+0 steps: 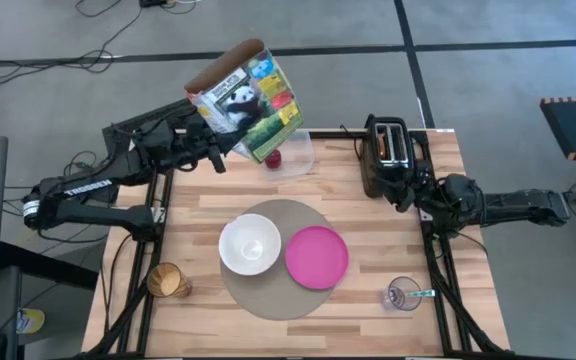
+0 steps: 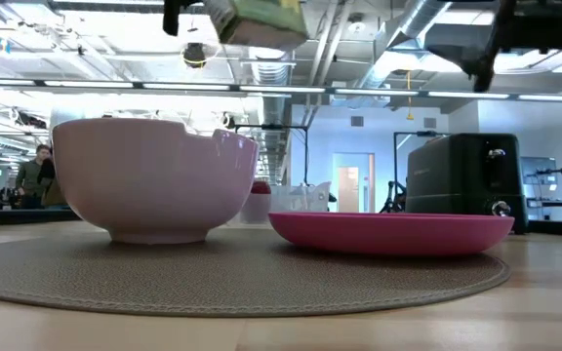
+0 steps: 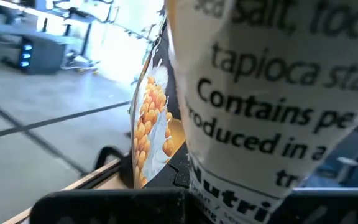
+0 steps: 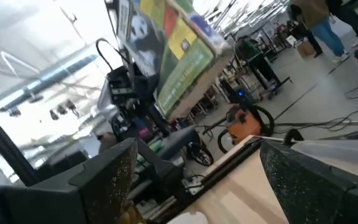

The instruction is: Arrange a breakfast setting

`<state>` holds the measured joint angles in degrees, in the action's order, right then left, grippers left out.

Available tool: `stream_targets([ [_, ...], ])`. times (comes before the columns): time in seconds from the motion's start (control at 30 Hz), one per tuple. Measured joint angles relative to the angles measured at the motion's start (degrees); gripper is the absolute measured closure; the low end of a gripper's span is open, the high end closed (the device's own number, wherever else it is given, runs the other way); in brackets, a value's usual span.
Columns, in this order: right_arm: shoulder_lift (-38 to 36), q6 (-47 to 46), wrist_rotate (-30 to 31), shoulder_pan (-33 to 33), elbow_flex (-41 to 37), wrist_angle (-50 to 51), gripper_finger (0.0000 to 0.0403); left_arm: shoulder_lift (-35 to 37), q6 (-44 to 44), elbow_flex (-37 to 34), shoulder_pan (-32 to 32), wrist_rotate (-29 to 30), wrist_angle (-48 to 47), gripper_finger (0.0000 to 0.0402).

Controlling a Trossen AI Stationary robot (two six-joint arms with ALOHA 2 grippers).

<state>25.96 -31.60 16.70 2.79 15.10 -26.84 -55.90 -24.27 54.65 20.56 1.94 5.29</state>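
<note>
The cereal box's brown top (image 1: 225, 66) is pointing away from the white bowl while my left gripper holds the box, so next my right gripper takes the box over by its free lower end (image 1: 285, 136).
A round grey-brown mat (image 1: 273, 260) lies mid-table, and the white bowl (image 1: 249, 244) and magenta plate (image 1: 317, 256) rest on it. A clear glass (image 1: 403, 294) at the near right holds the teal-handled spoon (image 1: 423, 293). A small red apple (image 1: 273, 158) lies in a clear tub (image 1: 296, 152) at the far side. My left gripper (image 1: 215, 152) is shut on a panda-printed cereal box (image 1: 246, 98), held high above the tub. My right gripper (image 1: 405, 192) is open and empty beside the black toaster (image 1: 388, 150). A brown slice of toast shows in the toaster's left slot. My left gripper holds the cereal box by its lower left end (image 1: 218, 128), coming level from the table's left. The box's printed narrow side (image 3: 260, 124) fills the wrist view and hides the fingertips. The box is lifted clear and tilted, its brown top toward the far edge.
A brown cup (image 1: 168, 281) stands at the near left corner. In the low view the bowl (image 2: 154, 180), plate (image 2: 388, 232) and toaster (image 2: 466, 180) stand in a row. Cables run along the table's sides. People stand far off in the room.
</note>
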Motion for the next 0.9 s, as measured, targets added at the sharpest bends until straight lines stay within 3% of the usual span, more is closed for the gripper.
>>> stream_targets([
  [0.2, 7.30, 0.57, -7.57, 2.63, 5.88, -0.29, 0.0038, -2.20, -2.54, 0.00, -1.40, -2.33, 7.48, 0.0401],
  [0.3, 8.25, 2.93, -6.19, 3.71, 7.75, -0.25, 0.0038, -3.02, -3.30, 0.00, -2.16, -3.26, 10.19, 0.0401],
  [0.4, 8.23, -0.49, -2.09, 4.88, 9.03, -0.44, 0.0038, -3.67, -3.55, 0.00, -3.00, -3.26, 11.29, 0.0401],
  [0.6, 8.25, -1.13, -2.14, 9.08, 10.28, -0.39, 0.0035, -4.37, -4.99, 0.00, -4.00, -3.57, 11.32, 0.0401],
  [0.77, 14.37, -3.64, -4.64, 9.38, 11.59, -0.39, 0.0007, -5.30, -5.26, 0.02, -4.22, -3.48, 12.86, 0.0401],
  [0.9, 21.19, -3.95, -4.84, 8.08, 13.68, -1.73, 0.0014, -6.08, -5.62, 0.02, -4.22, -3.95, 14.17, 0.0401],
])
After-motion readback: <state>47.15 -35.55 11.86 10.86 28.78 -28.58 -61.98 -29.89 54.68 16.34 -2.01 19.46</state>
